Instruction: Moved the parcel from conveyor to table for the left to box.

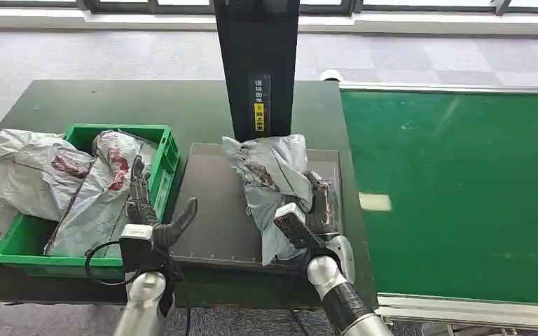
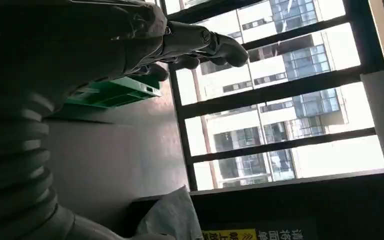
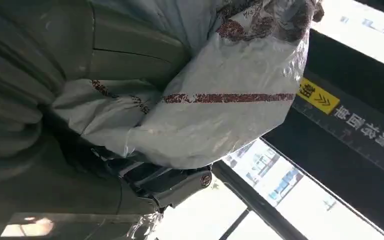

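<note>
The grey plastic parcel (image 1: pixel 270 175) has a creased, limp end (image 1: pixel 274 240), so I expect it to bunch up at the grip and spread out on either side when the robot carries it.
The grey plastic parcel (image 1: pixel 270 171) with dark red print is held up above the dark platform (image 1: pixel 210 203) between the green box and the conveyor. My right hand (image 1: pixel 315 217) grips its right side, thumb on one side and fingers on the other. In the right wrist view the parcel (image 3: pixel 220 115) sits crumpled in that hand (image 3: pixel 105 55). My left hand (image 1: pixel 150 217) hovers by the right wall of the green box (image 1: pixel 164 150), fingers spread and holding nothing. The left wrist view shows this hand (image 2: pixel 180 45), the box (image 2: pixel 112 92) and a corner of the parcel (image 2: pixel 172 217).
The green box holds grey parcels (image 1: pixel 101 189), and more grey bags (image 1: pixel 14 175) spill over its left side. The green conveyor belt (image 1: pixel 462 189) runs along the right. A black post (image 1: pixel 258 70) with a yellow label stands right behind the platform.
</note>
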`<state>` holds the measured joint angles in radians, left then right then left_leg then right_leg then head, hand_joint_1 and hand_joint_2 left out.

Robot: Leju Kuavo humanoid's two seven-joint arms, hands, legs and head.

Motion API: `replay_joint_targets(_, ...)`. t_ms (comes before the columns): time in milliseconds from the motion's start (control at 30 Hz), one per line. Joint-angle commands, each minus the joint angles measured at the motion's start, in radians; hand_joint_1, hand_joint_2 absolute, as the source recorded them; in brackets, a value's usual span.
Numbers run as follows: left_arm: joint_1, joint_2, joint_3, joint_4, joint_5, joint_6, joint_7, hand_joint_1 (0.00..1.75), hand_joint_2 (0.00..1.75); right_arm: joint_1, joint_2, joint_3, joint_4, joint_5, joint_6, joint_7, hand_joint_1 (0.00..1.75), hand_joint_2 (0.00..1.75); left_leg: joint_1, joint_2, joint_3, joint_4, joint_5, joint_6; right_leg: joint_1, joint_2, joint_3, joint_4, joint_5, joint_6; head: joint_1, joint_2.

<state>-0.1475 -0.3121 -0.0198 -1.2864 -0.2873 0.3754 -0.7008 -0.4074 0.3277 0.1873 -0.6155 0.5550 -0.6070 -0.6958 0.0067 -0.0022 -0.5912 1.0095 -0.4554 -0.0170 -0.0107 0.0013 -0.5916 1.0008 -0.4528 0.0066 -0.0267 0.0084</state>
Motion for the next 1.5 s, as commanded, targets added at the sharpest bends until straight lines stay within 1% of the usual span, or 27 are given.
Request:
replay_joint_targets(33, -0.053, 0.057, -0.046, 0.072, 0.017, -0.003, 0.003, 0.0, 1.75, -0.09, -0.03, 0.046, 0.234, 0.031, 0.132, 0.004, 1.75, 1.75, 0.0, 0.0, 0.003, -0.002, 0.0, 0.0, 0.0, -0.001, 0.003, -0.002, 0.0, 0.0, 0.0, 0.0)
replay_joint_targets(67, -0.053, 0.057, -0.046, 0.072, 0.017, -0.003, 0.003, 0.0, 1.75, -0.09, -0.03, 0.046, 0.234, 0.031, 0.132, 0.004, 1.75, 1.75, 0.0, -0.001, 0.003, -0.002, 0.001, 0.0, 0.0, -0.001, 0.004, -0.002, 0.0, 0.0, 0.0, 0.0)
replay_joint_targets(100, -0.062, 0.057, -0.049, 0.082, 0.021, -0.012, 0.003, 0.0, 1.75, -0.068, -0.035, 0.058, 0.186, 0.012, 0.226, -0.002, 1.75, 1.75, 0.0, -0.001, 0.002, -0.001, 0.0, 0.0, 0.0, -0.001, 0.002, -0.001, 0.0, 0.0, 0.0, 0.0)
replay_joint_targets(133, -0.068, 0.058, -0.046, 0.09, 0.023, -0.01, 0.003, 0.0, 1.75, -0.052, -0.043, 0.084, 0.144, -0.004, 0.287, -0.002, 1.75, 1.75, 0.0, -0.001, 0.003, -0.002, 0.0, 0.0, 0.0, -0.002, 0.004, -0.002, 0.0, 0.0, 0.0, 0.0)
replay_joint_targets(200, -0.069, 0.062, -0.043, 0.087, 0.027, -0.006, 0.003, 0.0, 1.75, -0.042, -0.048, 0.105, 0.128, -0.015, 0.312, -0.002, 1.75, 1.75, 0.0, -0.001, 0.003, -0.002, 0.0, 0.0, 0.001, -0.002, 0.003, -0.002, 0.0, 0.0, 0.0, 0.0)
replay_joint_targets(267, -0.061, 0.07, -0.045, 0.078, 0.03, -0.006, 0.003, 0.0, 1.75, -0.055, -0.048, 0.125, 0.151, -0.015, 0.313, -0.002, 1.75, 1.75, 0.0, -0.001, 0.002, -0.001, 0.0, 0.0, 0.0, -0.001, 0.002, -0.002, 0.0, 0.0, 0.0, 0.0)
replay_joint_targets(367, -0.058, 0.072, -0.047, 0.078, 0.029, -0.01, 0.003, 0.0, 1.75, -0.066, -0.048, 0.135, 0.169, -0.01, 0.326, -0.002, 1.75, 1.75, 0.0, -0.001, 0.005, -0.004, 0.001, 0.0, 0.001, -0.001, 0.005, -0.004, 0.001, -0.001, 0.0, 0.0)
replay_joint_targets(400, -0.062, 0.071, -0.045, 0.089, 0.024, -0.007, 0.003, 0.0, 1.75, -0.073, -0.047, 0.142, 0.185, -0.006, 0.326, -0.002, 1.33, 1.75, 0.0, 0.0, 0.006, -0.004, 0.001, 0.001, 0.0, -0.001, 0.006, -0.005, 0.001, -0.001, 0.0, 0.0)
replay_joint_targets(467, -0.063, 0.072, -0.046, 0.093, 0.023, -0.002, 0.003, 0.0, 1.75, -0.084, -0.042, 0.138, 0.221, 0.005, 0.304, -0.002, 1.33, 1.75, 0.0, 0.0, 0.002, -0.002, 0.0, 0.0, 0.0, -0.001, 0.002, -0.002, 0.0, 0.0, 0.0, 0.0)
replay_joint_targets(500, -0.063, 0.072, -0.046, 0.093, 0.023, -0.002, 0.003, 0.0, 1.75, -0.084, -0.042, 0.138, 0.221, 0.005, 0.304, -0.002, 1.33, 1.75, 0.0, 0.0, 0.004, -0.002, 0.001, 0.001, 0.0, 0.0, 0.004, -0.002, 0.0, 0.0, 0.0, 0.0)
replay_joint_targets(533, -0.056, 0.073, -0.045, 0.091, 0.017, -0.001, 0.003, 0.0, 1.75, -0.087, -0.034, 0.117, 0.242, 0.008, 0.281, -0.002, 0.0, 1.75, 0.0, 0.0, 0.005, -0.003, 0.001, 0.001, 0.0, 0.0, 0.005, -0.003, 0.001, 0.0, 0.0, 0.0)
replay_joint_targets(567, -0.055, 0.073, -0.044, 0.09, 0.017, 0.0, 0.003, 0.0, 1.75, -0.085, -0.033, 0.113, 0.239, 0.008, 0.269, -0.002, 0.0, 1.75, 0.0, 0.0, 0.002, -0.002, 0.0, 0.0, 0.0, 0.0, 0.002, -0.002, 0.0, 0.0, 0.0, 0.0)
replay_joint_targets(600, -0.048, 0.073, -0.041, 0.086, 0.013, 0.001, 0.003, 0.0, 1.75, -0.076, -0.032, 0.1, 0.222, 0.008, 0.244, -0.002, 0.0, 1.75, 0.0, 0.0, 0.004, -0.003, 0.0, 0.0, 0.0, 0.0, 0.004, -0.003, 0.0, 0.0, 0.0, 0.0)
replay_joint_targets(633, -0.042, 0.072, -0.037, 0.082, 0.008, 0.005, 0.003, 0.0, 1.75, -0.071, -0.031, 0.085, 0.203, 0.012, 0.178, -0.002, 0.0, 1.75, 0.0, 0.0, 0.002, -0.002, 0.0, 0.0, 0.0, 0.0, 0.002, -0.001, 0.0, 0.0, 0.0, 0.0)
replay_joint_targets(700, -0.042, 0.072, -0.037, 0.082, 0.008, 0.005, 0.003, 0.0, 1.75, -0.071, -0.031, 0.085, 0.203, 0.012, 0.178, -0.002, 0.0, 1.75, 0.0, 0.0, 0.004, -0.003, 0.0, 0.0, 0.0, -0.001, 0.004, -0.002, 0.0, 0.0, 0.0, 0.0)
replay_joint_targets(900, -0.042, 0.072, -0.037, 0.082, 0.008, 0.005, 0.003, 0.0, 1.75, -0.071, -0.031, 0.085, 0.203, 0.012, 0.178, -0.002, 0.0, 1.75, 0.0, 0.0, 0.002, -0.001, 0.0, 0.0, 0.0, 0.0, 0.002, -0.001, 0.0, 0.0, 0.0, 0.0)
replay_joint_targets(933, -0.034, 0.071, -0.033, 0.076, 0.004, 0.01, 0.003, 0.0, 1.75, -0.062, -0.028, 0.067, 0.168, 0.01, 0.108, -0.002, 0.0, 1.75, 0.0, 0.0, 0.003, -0.002, 0.0, 0.0, 0.0, -0.001, 0.004, -0.002, 0.0, 0.0, 0.0, 0.0)
replay_joint_targets(967, -0.031, 0.071, -0.032, 0.075, 0.002, 0.012, 0.003, 0.0, 1.75, -0.055, -0.028, 0.059, 0.144, 0.003, 0.073, -0.002, 0.0, 1.75, 0.0, 0.0, 0.003, -0.002, 0.0, 0.0, 0.0, 0.0, 0.003, -0.001, 0.0, 0.0, 0.0, 0.0)
replay_joint_targets(1000, -0.02, 0.071, -0.029, 0.065, -0.001, 0.017, 0.003, 0.0, 1.75, -0.027, -0.032, 0.056, 0.056, -0.024, -0.015, -0.002, 0.0, 1.75, 0.0, 0.0, 0.001, -0.001, 0.0, 0.0, 0.0, 0.0, 0.001, -0.001, 0.0, 0.0, 0.0, 0.0)
replay_joint_targets(1033, -0.014, 0.07, -0.028, 0.061, -0.003, 0.018, 0.003, 0.0, 1.75, -0.003, -0.041, 0.065, -0.017, -0.058, -0.057, -0.002, 0.0, 1.75, 0.0, 0.0, 0.003, -0.002, 0.0, 0.0, 0.0, 0.0, 0.003, -0.002, 0.0, 0.0, 0.0, 0.0)
replay_joint_targets(1067, -0.012, 0.069, -0.028, 0.059, -0.007, 0.016, 0.003, 0.0, 1.75, 0.024, -0.054, 0.076, -0.097, -0.081, -0.091, -0.002, 0.0, 1.75, 0.0, 0.0, 0.001, -0.001, 0.0, 0.0, 0.0, 0.0, 0.001, 0.0, 0.0, 0.0, 0.0, 0.0)
replay_joint_targets(1200, -0.011, 0.068, -0.029, 0.058, -0.009, 0.016, 0.003, 0.0, 1.75, 0.03, -0.06, 0.076, -0.106, -0.084, -0.087, -0.002, 0.0, 1.75, 0.0, -0.001, 0.002, -0.001, 0.0, 0.0, 0.0, -0.002, 0.002, -0.001, 0.0, 0.0, 0.0, 0.0)
replay_joint_targets(1233, -0.013, 0.066, -0.027, 0.06, -0.011, 0.015, 0.003, 0.0, 1.75, 0.049, -0.058, 0.05, -0.157, -0.057, -0.091, -0.002, 0.0, 1.75, 0.0, -0.001, 0.003, -0.002, 0.0, 0.001, 0.0, -0.001, 0.004, -0.002, 0.0, 0.0, 0.0, 0.0)
replay_joint_targets(1267, -0.016, 0.065, -0.026, 0.064, -0.017, 0.012, 0.003, 0.0, 1.75, 0.092, -0.044, 0.0, -0.26, 0.008, -0.091, -0.002, 0.0, 1.75, 0.0, 0.0, 0.003, -0.001, 0.0, 0.0, 0.0, 0.0, 0.003, -0.002, 0.0, 0.0, 0.0, 0.0)
replay_joint_targets(1333, -0.025, 0.061, -0.023, 0.079, -0.03, 0.005, 0.003, 0.0, 1.75, 0.17, -0.025, -0.038, -0.464, 0.051, -0.091, -0.002, 0.0, 1.75, 0.0, -0.003, 0.001, -0.001, 0.0, 0.0, 0.0, -0.003, 0.002, -0.001, -0.001, 0.0, 0.0, 0.0)
replay_joint_targets(1433, -0.032, 0.058, -0.023, 0.088, -0.037, 0.004, 0.003, 0.0, 1.75, 0.196, -0.022, -0.039, -0.519, 0.065, -0.091, -0.002, 0.0, 1.75, 0.0, -0.003, 0.001, -0.001, 0.0, 0.0, 0.0, -0.004, 0.002, -0.001, -0.001, -0.001, 0.0, 0.0)
replay_joint_targets(1500, -0.034, 0.057, -0.022, 0.089, -0.044, 0.002, 0.003, 0.0, 1.75, 0.223, -0.021, -0.035, -0.592, 0.069, -0.091, -0.002, 0.0, 1.75, 0.0, -0.002, 0.002, -0.002, 0.0, 0.0, 0.0, -0.003, 0.003, -0.001, -0.001, 0.0, 0.0, 0.0)
